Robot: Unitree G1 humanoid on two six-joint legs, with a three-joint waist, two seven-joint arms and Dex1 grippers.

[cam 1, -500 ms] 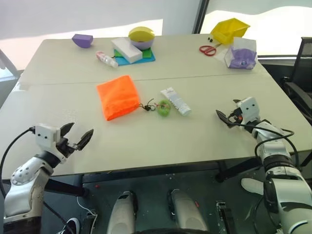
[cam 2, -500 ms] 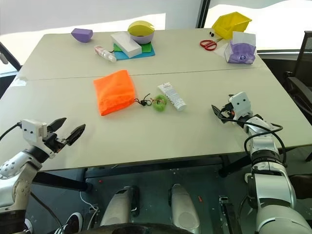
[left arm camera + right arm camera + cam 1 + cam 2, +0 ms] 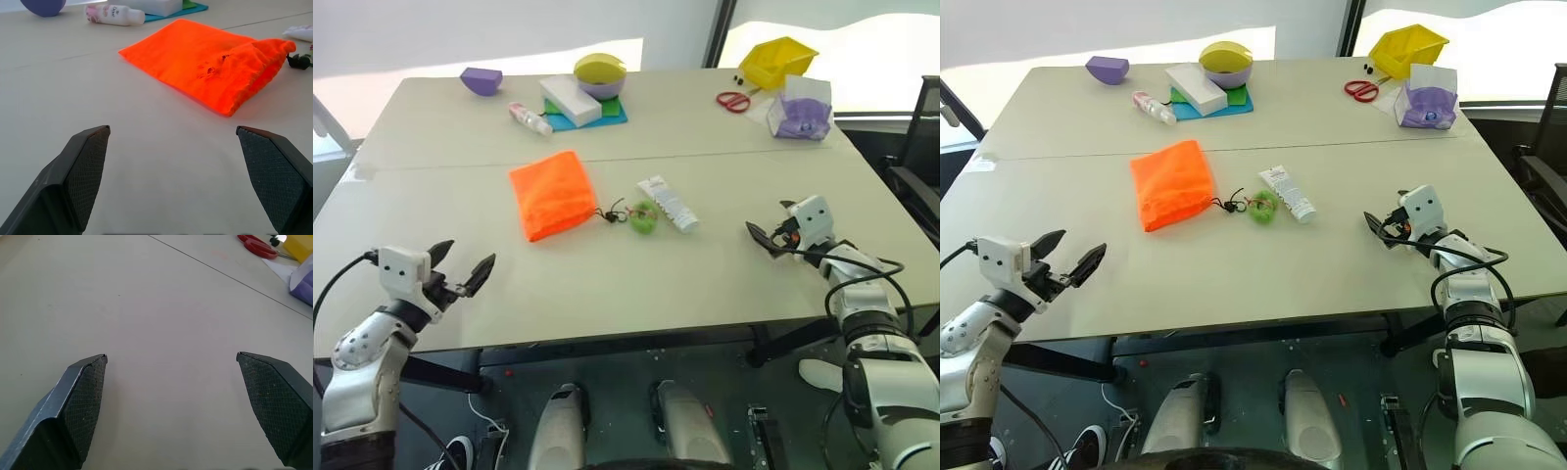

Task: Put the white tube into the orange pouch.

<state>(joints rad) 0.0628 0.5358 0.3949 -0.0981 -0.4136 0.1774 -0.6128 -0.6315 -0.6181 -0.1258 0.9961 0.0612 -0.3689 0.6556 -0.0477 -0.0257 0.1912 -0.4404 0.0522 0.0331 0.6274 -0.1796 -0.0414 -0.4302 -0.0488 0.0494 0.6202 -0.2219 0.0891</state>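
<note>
The orange pouch lies flat, so the pouch will hang loosely over the white tube with the cap peeking out when the robot pushes the tube in.
The orange pouch lies flat on the table's middle, its gathered mouth toward the right. A dark cord runs from the mouth to a green ring. The white tube lies just right of the ring, cap toward me. My left gripper is open and empty over the near left edge, pointing toward the pouch from well short of it. My right gripper is open and empty above the table at the right, some way right of the tube. Bare tabletop lies beyond its fingertips.
Along the far side stand a purple bowl, a white-pink bottle, a white box on blue and green sheets, a yellow-lidded bowl, red scissors, a yellow bin and a clear box of purple stuff. A black chair is at the right.
My left gripper has drifted slightly to the left along the near edge. The right gripper, pouch and tube are where they were.
</note>
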